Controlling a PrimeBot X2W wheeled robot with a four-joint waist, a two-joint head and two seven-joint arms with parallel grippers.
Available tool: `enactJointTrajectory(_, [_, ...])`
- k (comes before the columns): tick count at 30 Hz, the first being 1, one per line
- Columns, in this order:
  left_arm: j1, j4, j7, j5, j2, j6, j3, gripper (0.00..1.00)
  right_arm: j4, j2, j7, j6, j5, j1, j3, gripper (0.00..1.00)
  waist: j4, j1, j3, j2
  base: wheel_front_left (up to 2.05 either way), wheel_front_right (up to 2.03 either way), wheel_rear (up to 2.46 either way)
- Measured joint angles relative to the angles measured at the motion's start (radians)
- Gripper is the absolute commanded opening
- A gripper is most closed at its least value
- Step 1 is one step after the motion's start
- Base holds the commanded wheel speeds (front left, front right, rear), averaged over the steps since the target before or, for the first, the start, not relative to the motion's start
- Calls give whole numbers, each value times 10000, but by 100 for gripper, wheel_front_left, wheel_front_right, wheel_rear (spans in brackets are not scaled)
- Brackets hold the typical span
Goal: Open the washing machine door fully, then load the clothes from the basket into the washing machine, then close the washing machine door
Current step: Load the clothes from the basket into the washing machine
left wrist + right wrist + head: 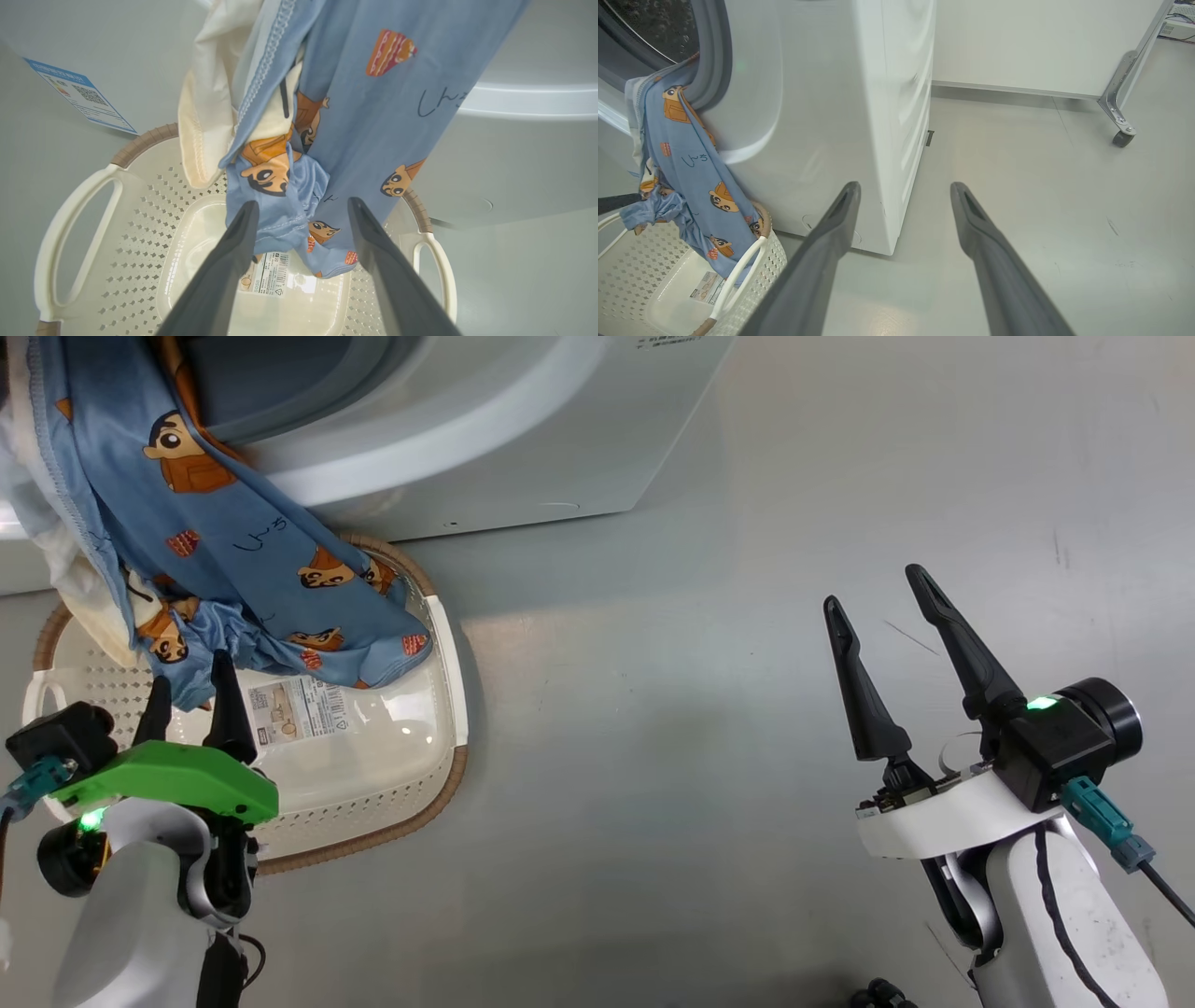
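Note:
I expect the clothes point(252, 577) to fold over my left gripper when I push them into the drum, because they hang limp from the washing machine opening.
The clothes point(252, 551), light blue cloth with orange prints plus cream-white cloth, hang from the washing machine point(485, 439) opening over its front lip, and their lower end rests in the basket point(373, 784). The grey gasket point(714, 56) and dark drum show in the right wrist view, where the clothes point(691, 168) drape into the basket point(640, 261). My left gripper point(191, 669) stands open over the basket, its fingers on either side of the hanging blue cloth point(280, 205). My right gripper point(873, 586) is open and empty above bare floor to the right. The washing machine door is out of view.
A label sticker point(294, 707) lies on the basket floor. A blue sticker point(79, 95) sits low on the machine front. Grey floor point(709, 709) spreads to the right of the basket. A metal leg on a caster point(1120, 135) stands far right by a white wall.

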Motion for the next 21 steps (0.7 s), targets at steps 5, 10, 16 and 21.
enactJointTrajectory(5, [-339, 230, 12, -128, 35, -8, -17, 100, -84, 0, 0, 0, -21, -3, -21, 100, -76, 0, 224, 0, 0, 0, 0])
enactJointTrajectory(10, [-688, 499, 10, -171, 240, -10, -27, 100, -196, 0, 0, 0, -104, -13, -33, 100, -148, 1, 457, 0, 0, 0, 0])
enactJointTrajectory(16, [-917, 825, 8, -215, 391, -12, -31, 100, -265, 0, 0, 0, -176, -20, -94, 100, -235, 1, 707, 0, 0, 0, 0])
enactJointTrajectory(21, [-1283, 880, 8, -313, 474, -12, -291, 100, -309, 0, 0, 0, -228, -23, -104, 100, -291, 1, 888, 0, 0, 0, 0])
